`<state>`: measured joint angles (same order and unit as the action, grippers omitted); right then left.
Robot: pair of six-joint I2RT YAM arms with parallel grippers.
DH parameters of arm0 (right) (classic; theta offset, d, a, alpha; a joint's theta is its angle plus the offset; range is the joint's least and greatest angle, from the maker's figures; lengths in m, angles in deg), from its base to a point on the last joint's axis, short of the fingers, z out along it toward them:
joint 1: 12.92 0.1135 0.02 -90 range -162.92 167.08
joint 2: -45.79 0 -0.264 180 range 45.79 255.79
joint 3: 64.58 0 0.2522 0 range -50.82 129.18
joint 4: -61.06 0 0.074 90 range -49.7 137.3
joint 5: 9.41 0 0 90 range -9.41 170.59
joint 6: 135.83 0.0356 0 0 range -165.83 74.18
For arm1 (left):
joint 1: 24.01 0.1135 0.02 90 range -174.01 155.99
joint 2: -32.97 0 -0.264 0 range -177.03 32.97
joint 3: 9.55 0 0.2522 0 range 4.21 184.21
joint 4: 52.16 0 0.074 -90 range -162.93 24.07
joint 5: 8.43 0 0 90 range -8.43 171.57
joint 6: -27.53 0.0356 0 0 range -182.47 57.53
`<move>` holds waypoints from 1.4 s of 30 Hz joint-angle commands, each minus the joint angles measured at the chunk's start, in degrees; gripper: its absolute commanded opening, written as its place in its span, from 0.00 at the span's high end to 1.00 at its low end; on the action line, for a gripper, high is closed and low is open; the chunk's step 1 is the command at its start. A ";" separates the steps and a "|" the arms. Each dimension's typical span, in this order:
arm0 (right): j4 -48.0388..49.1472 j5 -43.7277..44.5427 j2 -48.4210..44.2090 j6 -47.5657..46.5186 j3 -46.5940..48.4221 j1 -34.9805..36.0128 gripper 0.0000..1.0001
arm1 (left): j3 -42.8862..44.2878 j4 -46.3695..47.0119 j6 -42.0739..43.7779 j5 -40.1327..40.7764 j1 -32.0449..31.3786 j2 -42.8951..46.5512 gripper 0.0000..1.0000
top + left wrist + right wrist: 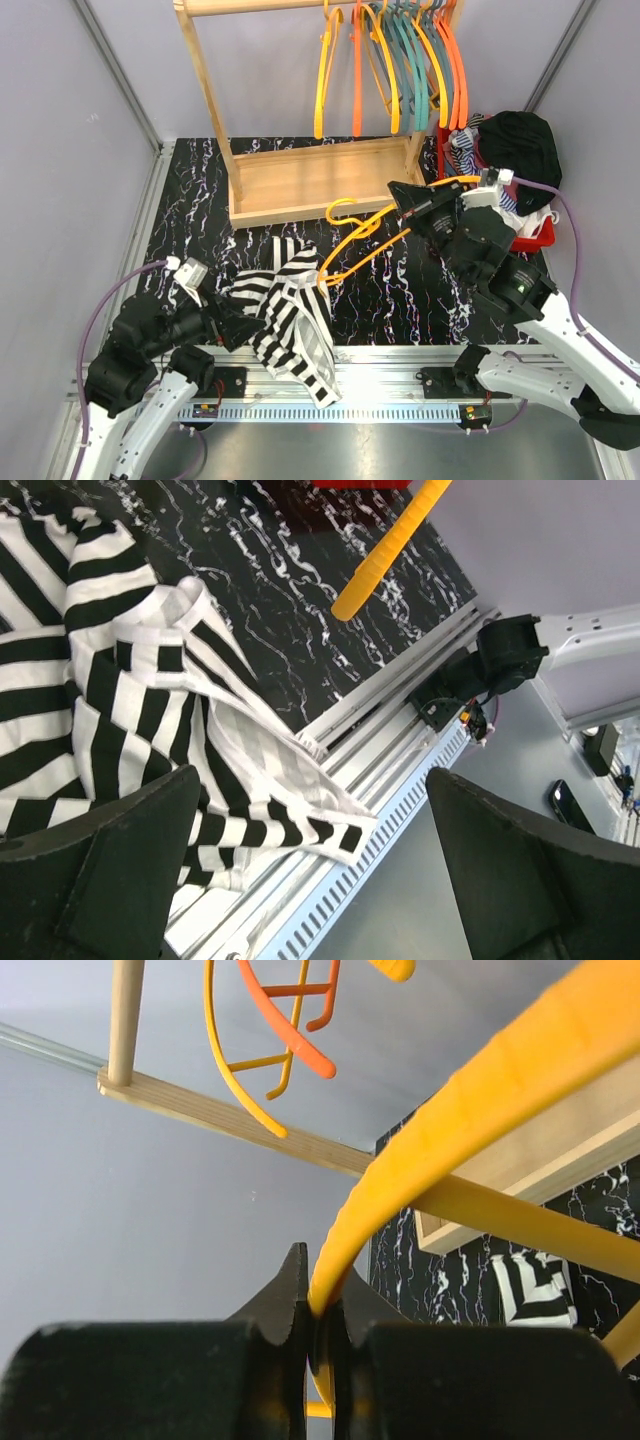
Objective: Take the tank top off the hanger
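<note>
Next, I take the hanger's lower end (323,279) with my left gripper and hang the hanger in the rack's free space (243,8), because my right gripper is holding the yellow hanger far from that space.
The black-and-white striped tank top (290,310) lies crumpled on the dark marbled table, its lower part draped over the front rail. It also shows in the left wrist view (130,680). My right gripper (405,200) is shut on the yellow hanger (365,240) and holds it tilted above the table. In the right wrist view the jaws (320,1310) pinch the hanger's bar (480,1110). The hanger's lower tip (385,555) hangs clear of the cloth. My left gripper (235,325) is open at the top's left edge, its fingers (120,880) wide apart with nothing between them.
A wooden clothes rack (320,180) stands at the back with several orange, yellow and teal hangers (400,60). A red basket (530,235) of clothes and a black garment (520,145) sit at the back right. An aluminium rail (400,380) runs along the front edge.
</note>
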<state>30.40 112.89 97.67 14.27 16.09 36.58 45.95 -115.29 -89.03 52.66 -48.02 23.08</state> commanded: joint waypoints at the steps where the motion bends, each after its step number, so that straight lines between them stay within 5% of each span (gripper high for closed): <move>1: -3.21 3.33 0.15 5.80 -0.12 0.60 1.00 | -1.22 9.61 -0.33 -5.71 -0.07 -1.71 0.01; 11: 7.58 -14.71 3.23 30.23 -8.55 0.51 1.00 | 1.42 12.19 7.31 -14.95 -1.56 -7.86 0.01; 23: 22.00 -19.90 9.03 37.72 -9.44 0.52 1.00 | 1.42 7.18 12.06 -12.50 -4.64 -10.32 0.02; 27: 22.97 -22.97 11.22 38.52 -7.86 0.51 1.00 | 2.12 7.27 10.75 -8.64 -4.64 -11.20 0.29; 28: 22.97 -23.41 11.23 38.69 -7.77 0.51 1.00 | 2.30 7.26 10.49 -7.84 -4.64 -11.38 0.47; 30: 22.88 -23.59 10.79 38.87 -7.94 0.51 1.00 | 3.17 7.35 9.69 -5.82 -4.64 -11.29 0.56; 31: 21.49 -23.51 10.61 38.87 -7.94 0.51 1.00 | 3.61 7.70 9.43 -4.94 -4.64 -11.03 0.56; 33: 19.82 -23.07 9.30 38.96 -8.03 0.51 1.00 | 5.36 8.32 9.08 -2.22 -4.64 -9.89 0.38; 37: 17.26 -22.10 7.71 39.66 -8.55 0.51 1.00 | 7.66 8.41 11.00 -0.36 -4.64 -9.79 0.36; 40: 17.69 -22.27 7.27 40.45 -9.26 0.51 1.00 | 8.27 7.88 11.71 -1.33 -4.64 -11.46 0.65; 42: 18.48 -22.27 7.01 41.24 -9.87 0.51 1.00 | 8.45 8.23 12.15 -1.33 -4.64 -12.08 0.95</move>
<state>47.44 92.06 106.57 53.37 5.32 36.73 52.63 -108.99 -78.17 49.23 -52.64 12.68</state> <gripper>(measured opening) 0.089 0.164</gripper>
